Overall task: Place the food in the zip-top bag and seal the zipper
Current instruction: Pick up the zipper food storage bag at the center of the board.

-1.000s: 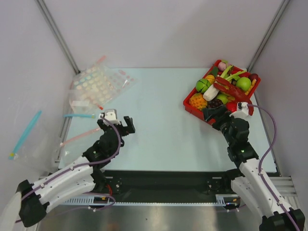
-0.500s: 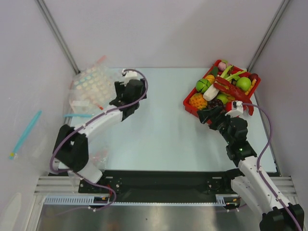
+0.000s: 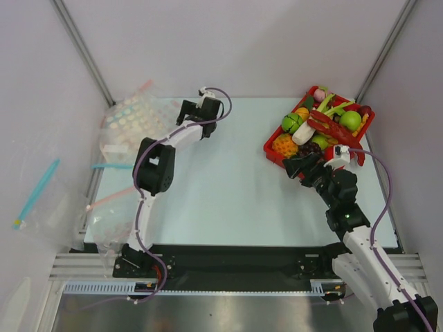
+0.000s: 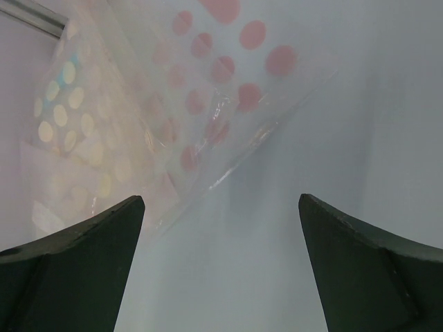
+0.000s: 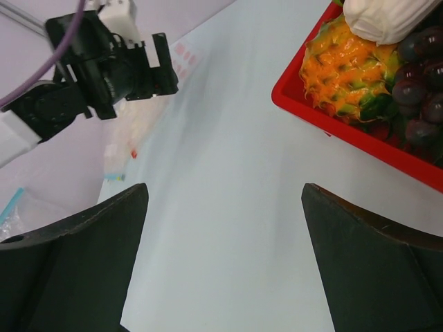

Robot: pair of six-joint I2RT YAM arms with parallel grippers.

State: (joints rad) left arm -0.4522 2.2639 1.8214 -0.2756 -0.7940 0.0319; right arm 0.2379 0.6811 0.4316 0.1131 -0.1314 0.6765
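The pink-dotted bag [image 4: 280,61] will slide out from under the cream-dotted bag [image 3: 129,126] when I pull and will leave the upper bag behind, because the pink dots go out of sight beneath that upper bag.
The food lies in a red tray [image 3: 271,152] at the back right: a long red crayfish [image 3: 331,127] on top and a dark grape bunch [image 3: 309,147] [image 5: 419,90] near the front. A red round fruit [image 3: 331,153] peeks out beside the right wrist. My right gripper [image 3: 295,166] [image 5: 225,187] hovers open by the tray's near-left corner, holding nothing. The clear zip-top bag [image 3: 104,223] lies at the near left, its pink zipper [image 3: 114,196] partly under the left arm. My left gripper [image 3: 188,114] [image 4: 221,200] is open at the back left, far from it.
A clear bag printed with pastel dots [image 3: 138,123] [image 4: 201,104] lies just ahead of the left fingers. A bag with a blue strip [image 3: 34,188] hangs off the table's left side. The tray also holds an orange spiky fruit [image 5: 346,66] and green fruits [image 3: 350,120].
The left arm has swung from the near left out to the back, beside the dotted bag. The right gripper barely shifted, staying by the tray corner. Both stayed open.
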